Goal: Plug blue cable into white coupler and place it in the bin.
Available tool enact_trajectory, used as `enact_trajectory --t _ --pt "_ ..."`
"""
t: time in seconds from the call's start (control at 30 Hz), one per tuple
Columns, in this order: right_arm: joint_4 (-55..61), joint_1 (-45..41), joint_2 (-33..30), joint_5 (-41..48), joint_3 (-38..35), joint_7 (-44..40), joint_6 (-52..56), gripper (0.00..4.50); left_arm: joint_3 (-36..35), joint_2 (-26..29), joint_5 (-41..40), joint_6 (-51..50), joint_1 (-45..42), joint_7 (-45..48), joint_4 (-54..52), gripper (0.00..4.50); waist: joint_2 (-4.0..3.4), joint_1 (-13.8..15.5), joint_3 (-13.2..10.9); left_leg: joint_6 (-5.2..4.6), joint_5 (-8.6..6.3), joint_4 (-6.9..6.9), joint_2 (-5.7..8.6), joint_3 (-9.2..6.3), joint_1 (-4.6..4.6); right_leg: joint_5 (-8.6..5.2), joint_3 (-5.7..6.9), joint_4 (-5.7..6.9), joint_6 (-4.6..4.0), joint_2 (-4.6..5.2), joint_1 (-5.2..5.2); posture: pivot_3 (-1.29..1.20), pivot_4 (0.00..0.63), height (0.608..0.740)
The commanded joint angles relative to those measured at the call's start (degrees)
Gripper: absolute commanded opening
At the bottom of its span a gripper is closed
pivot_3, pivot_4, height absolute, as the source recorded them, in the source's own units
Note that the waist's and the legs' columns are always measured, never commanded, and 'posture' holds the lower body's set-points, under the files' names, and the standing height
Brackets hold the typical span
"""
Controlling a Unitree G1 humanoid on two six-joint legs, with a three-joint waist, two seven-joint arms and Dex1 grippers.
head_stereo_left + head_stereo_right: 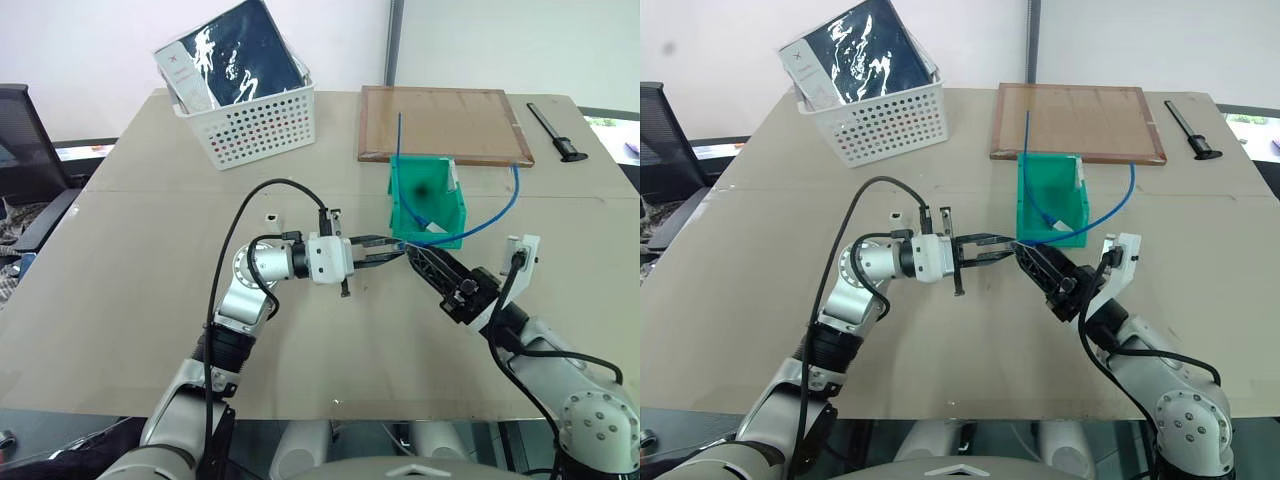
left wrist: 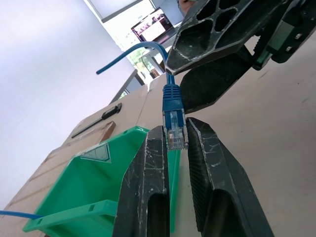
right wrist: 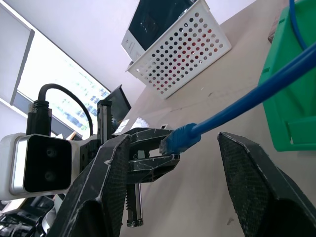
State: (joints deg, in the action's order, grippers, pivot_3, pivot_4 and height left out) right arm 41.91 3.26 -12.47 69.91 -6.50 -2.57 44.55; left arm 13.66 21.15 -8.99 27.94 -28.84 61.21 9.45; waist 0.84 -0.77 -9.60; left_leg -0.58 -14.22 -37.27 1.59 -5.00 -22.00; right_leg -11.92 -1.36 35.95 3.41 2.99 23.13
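My gripper will leave the strand of cable in the bin behind when it carries the blue cable, because the blue cable's far end (image 1: 516,168) sticks up free.
My left gripper (image 1: 398,245) points level toward the right and is shut on the clear plug (image 2: 176,132) at the end of the blue cable (image 3: 256,94). The right gripper (image 1: 411,253) meets it tip to tip, open, its fingers (image 3: 106,173) on either side of the cable's blue boot without touching it. Both hang just in front of the green bin (image 1: 445,205). The cable runs off to the right and curves up to a free end, and a separate blue cable stands in the bin. The white coupler (image 1: 270,216) lies on the table, left of the left gripper.
A white perforated basket (image 1: 255,120) holding a dark packet stands at the back left. A wooden board (image 1: 445,122) lies behind the bin, with a black tool (image 1: 555,132) to its right.
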Motion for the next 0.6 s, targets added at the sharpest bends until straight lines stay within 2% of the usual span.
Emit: enact_trajectory --t 0.03,0.1,0.13,0.2,0.27,0.3,0.6 --pt "0.8 -1.3 -0.74 1.92 0.83 0.6 -1.35 2.71 0.15 0.19 -0.43 0.74 0.18 -0.64 -3.12 0.01 0.0 -0.01 0.0 0.0 0.0 0.0 0.0 0.0 0.0 0.0 0.0 0.0 0.0 0.0 0.0 0.0 0.15 0.738" --pt "0.61 -1.43 -1.01 2.08 1.21 0.81 -1.62 2.18 0.35 0.13 -0.51 0.71 0.32 -0.6 -3.43 0.01 0.0 0.01 0.0 0.0 0.0 0.0 0.0 0.0 0.0 0.0 0.0 0.0 0.0 0.0 0.0 0.0 0.15 0.738" --pt "0.53 -1.5 -1.13 2.2 1.36 0.96 -1.77 1.67 0.46 0.14 -0.62 0.73 0.42 -0.48 -3.57 0.01 0.0 0.02 0.0 0.0 0.0 0.0 0.0 0.0 -0.01 0.0 0.01 0.0 0.0 0.0 0.0 0.0 0.15 0.738" --pt "0.45 -1.61 -1.4 2.29 1.54 1.14 -1.94 1.12 0.58 0.22 -0.77 0.76 0.56 -0.32 -3.76 0.01 0.0 0.01 0.0 0.0 0.0 0.0 -0.01 0.0 -0.01 0.0 0.01 0.0 0.0 0.0 0.0 0.0 0.15 0.738" --pt "0.48 -1.55 -1.72 2.51 1.68 1.25 -2.19 0.22 0.71 0.34 -0.88 0.82 0.7 -0.11 -3.96 0.01 0.0 0.0 0.0 0.0 0.0 0.0 -0.01 0.0 0.0 0.0 -0.01 0.0 0.0 0.0 0.0 0.0 0.15 0.738" --pt "0.51 -1.49 -1.9 2.66 1.77 1.31 -2.35 0.08 0.8 0.39 -0.95 0.85 0.77 0.0 -4.08 0.01 0.0 -0.02 0.0 0.0 0.0 0.0 -0.01 0.0 0.0 0.0 -0.02 0.0 0.0 0.0 0.0 0.0 0.15 0.738" --pt "0.3 -1.78 -3.08 3.78 2.54 1.46 -3.31 0.08 0.37 1.44 -3.18 -1.99 1.95 1.0 -4.74 0.01 0.0 -0.02 0.0 0.0 0.0 0.0 -0.02 0.0 0.0 0.0 -0.01 0.0 0.0 -0.01 0.0 0.0 0.15 0.738"
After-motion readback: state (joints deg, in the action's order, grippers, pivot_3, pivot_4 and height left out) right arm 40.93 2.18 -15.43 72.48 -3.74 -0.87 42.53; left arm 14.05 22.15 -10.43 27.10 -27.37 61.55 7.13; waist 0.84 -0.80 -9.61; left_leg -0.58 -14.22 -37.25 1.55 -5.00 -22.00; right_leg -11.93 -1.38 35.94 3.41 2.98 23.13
